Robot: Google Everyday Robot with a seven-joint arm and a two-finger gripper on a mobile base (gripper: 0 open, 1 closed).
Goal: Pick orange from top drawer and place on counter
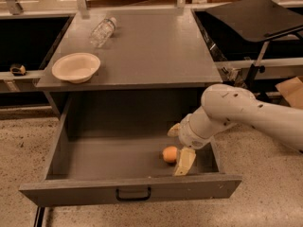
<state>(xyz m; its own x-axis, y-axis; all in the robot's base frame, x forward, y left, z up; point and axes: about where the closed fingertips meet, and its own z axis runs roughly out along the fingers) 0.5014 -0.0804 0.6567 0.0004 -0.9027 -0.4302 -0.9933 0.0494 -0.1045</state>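
Next, my gripper backs up with its fingers open and reaches farther over the fruit before it closes, because the orange is out at the ends of its fingers, toward the drawer's middle.
The orange lies on the floor of the open top drawer, right of centre and near the front panel with its black handle. My gripper reaches down into the drawer from the right. Its cream fingers are open, one behind the orange and one just to its right, so the fruit sits between them. The grey counter is above the drawer.
A cream bowl sits at the counter's front left. A clear plastic bottle lies at its back left. A black tray-like panel on a stand is at the right. My white arm crosses the drawer's right side.
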